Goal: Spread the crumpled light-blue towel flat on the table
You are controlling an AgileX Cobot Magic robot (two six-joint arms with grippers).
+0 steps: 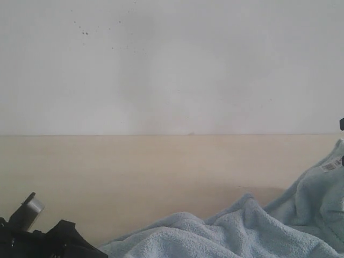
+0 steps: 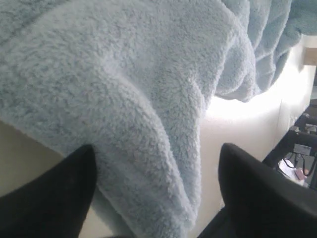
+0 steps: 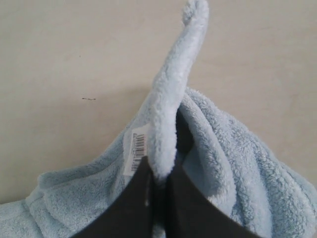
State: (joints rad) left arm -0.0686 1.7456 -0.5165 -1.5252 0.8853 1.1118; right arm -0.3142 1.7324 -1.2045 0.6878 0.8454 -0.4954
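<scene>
The thick fold [image 2: 136,136] is loose and my right gripper is holding only the towel's tagged edge, so next my left gripper pinches the fold's end [image 2: 166,213] before both grippers lift.
The light-blue towel [image 1: 242,231] lies crumpled on the beige table [image 1: 134,172] at the front right, and its right side rises toward the frame edge. My right gripper [image 3: 158,166] is shut on a hemmed edge of the towel [image 3: 171,114], right beside the white barcode tag [image 3: 137,148]. That edge stands up above the table. The tag [image 1: 329,167] also shows in the exterior view. My left gripper [image 2: 157,148] is open, its two black fingers [image 2: 59,193] apart. A thick fold of the towel [image 2: 148,99] hangs between them without being pinched.
The black left arm [image 1: 48,244] with a silver part sits at the front left corner. A white wall [image 1: 172,64] rises behind the table. Bare table [image 1: 107,188] stretches left of and behind the towel. Cables and equipment [image 2: 299,148] show past the table edge.
</scene>
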